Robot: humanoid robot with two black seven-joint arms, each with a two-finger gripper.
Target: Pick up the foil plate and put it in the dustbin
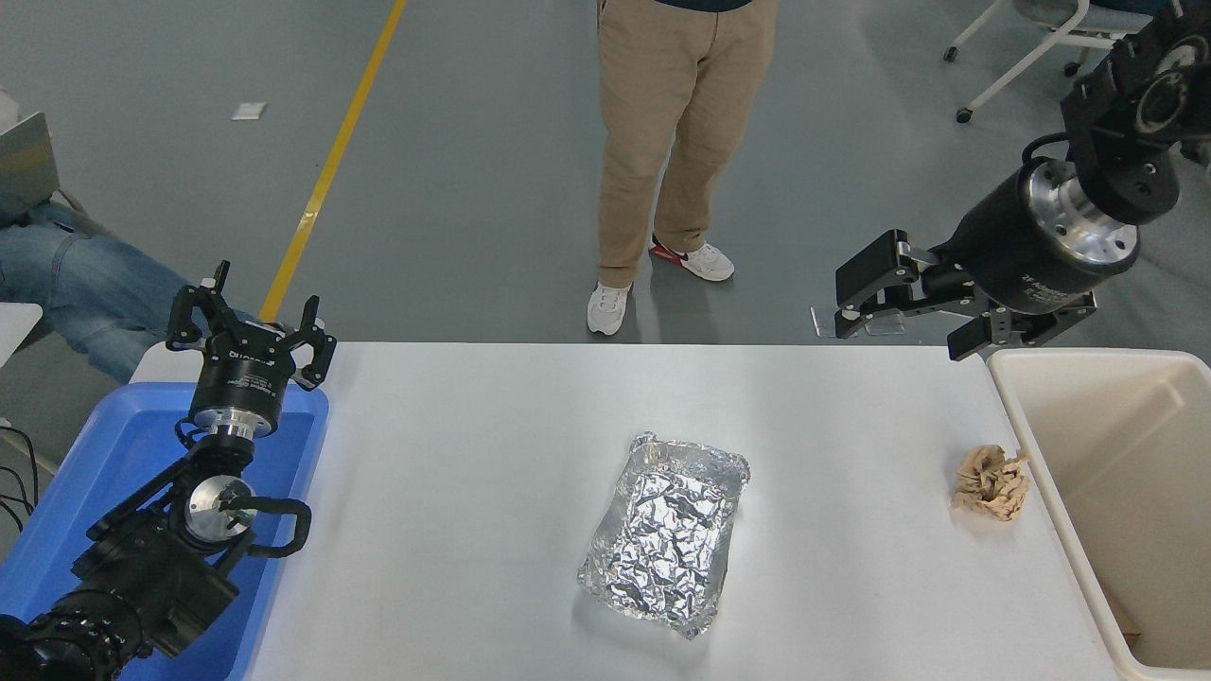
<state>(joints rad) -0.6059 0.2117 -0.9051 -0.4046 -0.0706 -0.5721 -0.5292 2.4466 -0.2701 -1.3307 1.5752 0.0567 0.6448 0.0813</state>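
I expect the foil plate (670, 535) to stay spread open and sag little when I lift it by its edge, because low raised rims (733, 516) frame its crinkled middle.
The foil plate (667, 534), shiny crinkled silver with low rims, lies flat on the white table (473, 492) a little right of the middle. The cream-beige dustbin (1055, 454) stands at the table's right end. My right gripper (899, 323) is open and empty. It hangs high over the table's far right corner, just left of the dustbin's far rim, well away from the foil plate. My left gripper (249, 317) is open and empty, parked over the blue tub at the lower left.
A crumpled tan paper wad (990, 483) lies on the table beside the dustbin's left wall. A blue plastic tub (114, 454) sits at the left end under the left arm. A person in tan trousers (662, 142) stands at the far side.
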